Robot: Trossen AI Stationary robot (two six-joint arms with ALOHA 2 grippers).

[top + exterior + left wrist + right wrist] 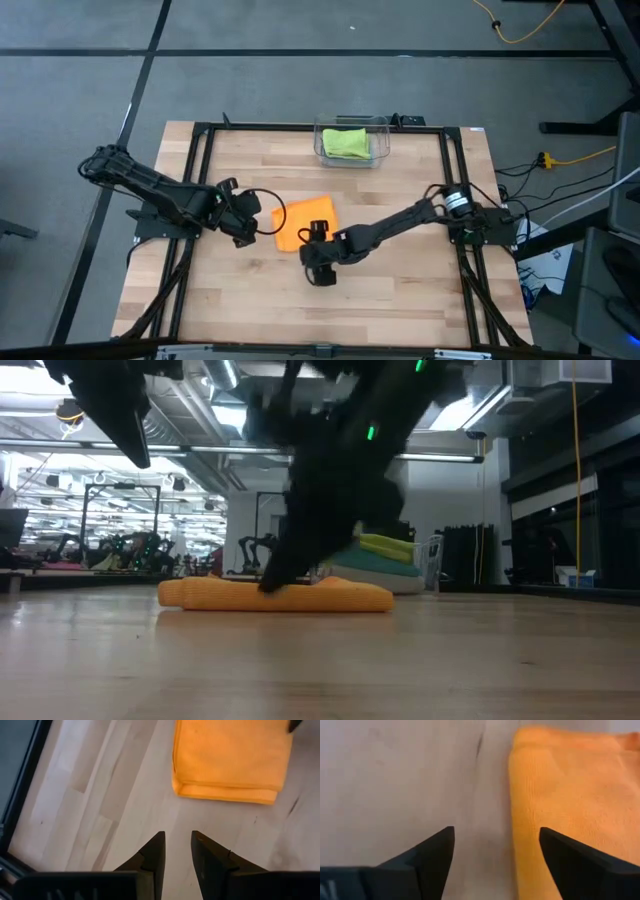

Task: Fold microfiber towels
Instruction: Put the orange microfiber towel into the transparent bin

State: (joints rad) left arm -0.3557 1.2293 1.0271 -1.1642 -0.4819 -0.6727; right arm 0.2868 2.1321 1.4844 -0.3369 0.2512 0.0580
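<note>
The orange towel [308, 213] will stay in a bundle but bend and crumple when I carry it, because a soft, rounded fold [521, 795] runs along the towel's edge.
The orange towel [300, 222] lies folded into a thick pad on the wooden table [400, 300], near its middle; it also shows in the low view [330, 596]. My right gripper [317, 243] stands at the pad's near edge, open wide and pointing steeply down. In its wrist view [495, 855] one finger is over bare wood and the other over the orange cloth [560, 795]. My left gripper [247, 228] hovers left of the towel, open by a narrow gap [177, 851] with nothing in it. A lime green towel [347, 143] lies in the clear bin [382, 128]. My right gripper straddles the orange towel's side edge [516, 820], coming from above at a slant. Whether either finger [580, 865] touches the cloth I cannot tell. The towel lies flat on the table.
The clear bin stands at the table's far edge, in the middle; the low view shows a lime green towel [385, 546] on a teal one [375, 562] behind the orange pad. A black frame [200, 180] borders the table. Bare wood lies along the near side.
</note>
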